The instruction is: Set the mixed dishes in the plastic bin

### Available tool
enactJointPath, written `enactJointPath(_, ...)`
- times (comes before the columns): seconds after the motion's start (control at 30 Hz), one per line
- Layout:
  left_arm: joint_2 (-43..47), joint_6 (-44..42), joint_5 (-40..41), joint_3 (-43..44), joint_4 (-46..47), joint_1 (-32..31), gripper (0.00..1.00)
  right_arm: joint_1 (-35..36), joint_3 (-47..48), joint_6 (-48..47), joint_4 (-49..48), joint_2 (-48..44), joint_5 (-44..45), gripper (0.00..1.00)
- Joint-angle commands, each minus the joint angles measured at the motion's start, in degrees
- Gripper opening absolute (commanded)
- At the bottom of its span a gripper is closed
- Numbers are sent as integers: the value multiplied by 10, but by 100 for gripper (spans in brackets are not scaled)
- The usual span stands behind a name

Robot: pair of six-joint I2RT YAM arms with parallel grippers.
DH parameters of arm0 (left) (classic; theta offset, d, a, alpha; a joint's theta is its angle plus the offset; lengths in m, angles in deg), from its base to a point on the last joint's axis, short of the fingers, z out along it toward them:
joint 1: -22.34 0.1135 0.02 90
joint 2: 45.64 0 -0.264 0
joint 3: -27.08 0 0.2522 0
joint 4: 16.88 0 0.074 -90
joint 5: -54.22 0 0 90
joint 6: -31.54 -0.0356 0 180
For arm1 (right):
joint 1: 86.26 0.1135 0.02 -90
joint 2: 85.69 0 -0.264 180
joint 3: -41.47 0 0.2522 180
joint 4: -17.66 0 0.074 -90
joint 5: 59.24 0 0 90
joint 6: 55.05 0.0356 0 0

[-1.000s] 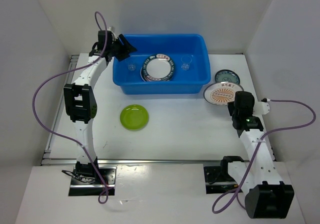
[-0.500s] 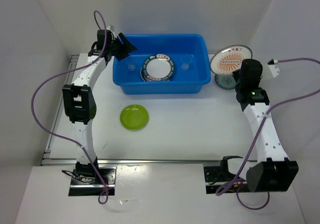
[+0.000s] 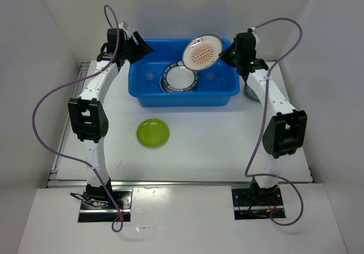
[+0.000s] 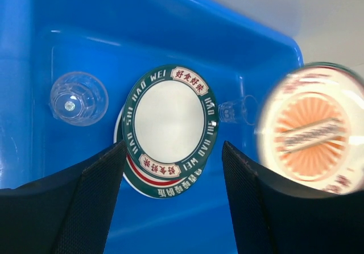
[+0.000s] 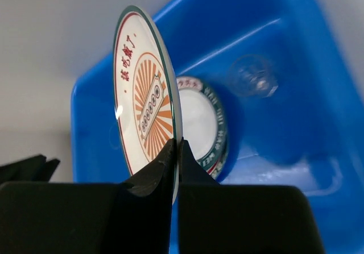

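Observation:
The orange-sunburst plate [image 3: 202, 53] is facing up and the stacked white plates [image 3: 179, 78] are uncovered. My right gripper should keep carrying it toward them until it sits on top.
The blue plastic bin [image 3: 182, 99] stands at the back middle. In it lie two stacked white plates with teal rims [image 3: 180, 78] and two clear cups [image 3: 149, 75] [image 3: 211, 74]. My right gripper [image 3: 227, 55] is shut on the rim of the orange-sunburst plate [image 3: 202, 51] and holds it tilted on edge above the bin's back right; the right wrist view shows the plate [image 5: 142, 106] pinched in the gripper [image 5: 177, 152]. My left gripper [image 3: 142, 48] is open and empty over the bin's left end [image 4: 173, 203]. The lime-green plate [image 3: 152, 132] lies on the table in front of the bin.
The small dark teal plate [image 3: 248, 90] lies right of the bin, mostly hidden by my right arm. White walls close in the back and both sides. Purple cables loop from both arms.
My right gripper has lifted the orange-sunburst plate from the table right of the bin and swung it left and back, over the bin. The left arm has barely moved.

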Motion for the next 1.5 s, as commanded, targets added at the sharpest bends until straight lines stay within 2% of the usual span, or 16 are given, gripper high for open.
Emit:
enactJointPath(0.0,33,-13,3,18,5,1,75,27,86,-19,-14,62,-66,0)
enactJointPath(0.23,28,-18,3,18,5,1,75,56,224,-31,28,215,-84,0)
enactJointPath(0.37,28,-18,3,18,5,1,75,61,333,-36,77,298,-92,0)
enactJointPath(0.47,22,-23,8,18,5,1,75,61,371,-36,102,343,-92,0)
enactJointPath(0.67,17,-23,8,18,5,1,75,61,383,-36,102,383,-92,0)
enactJointPath(0.83,12,-23,13,13,5,1,75,61,421,-31,146,428,-84,0)
enactJointPath(1.1,7,-23,19,7,5,6,75,61,399,-31,152,433,-38,7)
enactJointPath(1.2,7,-23,19,7,5,6,75,61,393,-31,152,438,-38,13)
enactJointPath(1.27,7,-23,19,7,5,6,75,61,393,-26,152,438,-27,27)
enactJointPath(1.33,1,-23,19,7,5,6,75,61,393,-26,152,438,-20,34)
enactJointPath(1.37,1,-23,19,7,5,6,75,61,388,-32,152,433,-9,40)
enactJointPath(1.47,1,-23,19,1,10,6,75,61,380,-37,159,403,6,43)
